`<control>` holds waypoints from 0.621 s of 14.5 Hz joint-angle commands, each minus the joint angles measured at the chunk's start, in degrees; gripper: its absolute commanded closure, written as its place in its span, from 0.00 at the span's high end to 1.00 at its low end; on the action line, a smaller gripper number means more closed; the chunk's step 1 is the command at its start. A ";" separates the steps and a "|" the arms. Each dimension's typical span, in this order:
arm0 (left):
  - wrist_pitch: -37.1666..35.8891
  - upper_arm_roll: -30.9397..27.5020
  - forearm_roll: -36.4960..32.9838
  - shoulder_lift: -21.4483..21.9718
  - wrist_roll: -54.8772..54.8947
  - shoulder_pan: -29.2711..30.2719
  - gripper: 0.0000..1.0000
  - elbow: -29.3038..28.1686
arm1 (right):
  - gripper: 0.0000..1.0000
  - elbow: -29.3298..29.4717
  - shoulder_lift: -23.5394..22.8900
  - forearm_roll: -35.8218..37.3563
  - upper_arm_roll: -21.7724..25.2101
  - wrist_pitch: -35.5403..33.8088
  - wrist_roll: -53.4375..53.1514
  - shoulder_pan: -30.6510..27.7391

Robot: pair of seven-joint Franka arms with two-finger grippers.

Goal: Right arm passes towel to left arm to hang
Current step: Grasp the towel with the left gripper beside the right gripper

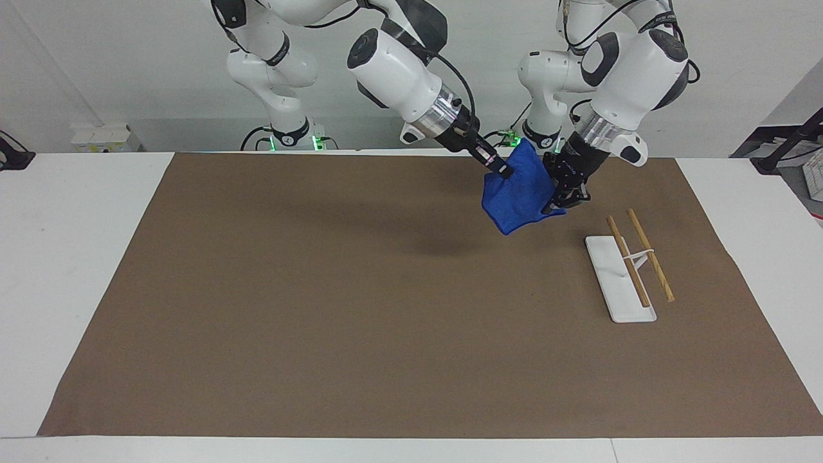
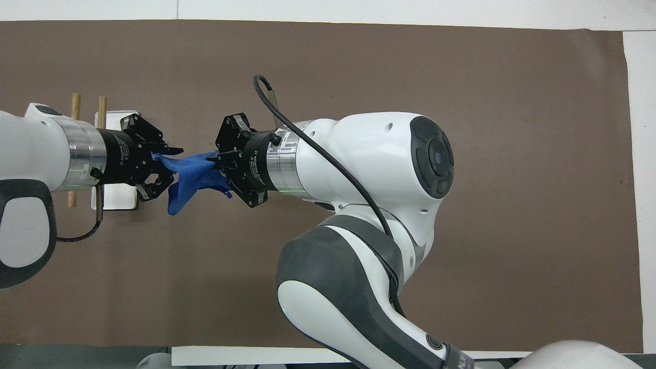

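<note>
I should close my left gripper on the towel point(image 2: 207, 167) before I open my right gripper and move it away, because my left gripper's fingers are still open around the towel's edge and only my right gripper is holding it.
The royal-blue towel point(image 1: 517, 196) hangs in the air from my right gripper, over the brown mat toward the left arm's end of the table. My right gripper point(image 1: 501, 171) is shut on its upper edge. My left gripper point(image 1: 558, 204) is still open around the towel's opposite edge. In the overhead view the towel point(image 2: 187, 174) reaches from the right gripper into the open left gripper, with a flap drooping down. The loop string does not show.
A white flat base point(image 1: 607, 270) with two wooden rods point(image 1: 651, 256) lies on the brown mat point(image 1: 321, 289), under and just past the left gripper; it also shows in the overhead view point(image 2: 115, 197). White table borders the mat.
</note>
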State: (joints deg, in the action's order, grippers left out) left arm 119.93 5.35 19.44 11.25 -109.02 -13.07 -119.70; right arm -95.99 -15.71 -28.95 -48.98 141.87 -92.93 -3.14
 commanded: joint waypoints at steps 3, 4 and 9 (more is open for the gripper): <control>1.44 -0.07 1.04 1.32 0.13 0.15 0.00 -1.85 | 0.00 0.98 -0.90 -0.94 -0.85 0.25 0.29 -0.37; 1.44 -0.07 1.04 1.32 0.13 0.15 0.00 -1.85 | 0.00 0.98 -0.90 -0.85 -0.85 0.25 0.29 -0.37; 1.53 -0.07 1.04 1.23 0.48 -0.11 0.00 -1.76 | 1.00 0.72 -0.55 -0.50 -0.85 0.25 0.56 -0.46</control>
State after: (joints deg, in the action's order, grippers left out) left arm 119.98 5.32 19.44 11.25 -109.02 -13.03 -119.71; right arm -95.95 -15.72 -28.95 -48.99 141.87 -92.93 -3.15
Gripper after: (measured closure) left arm 0.978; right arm 0.806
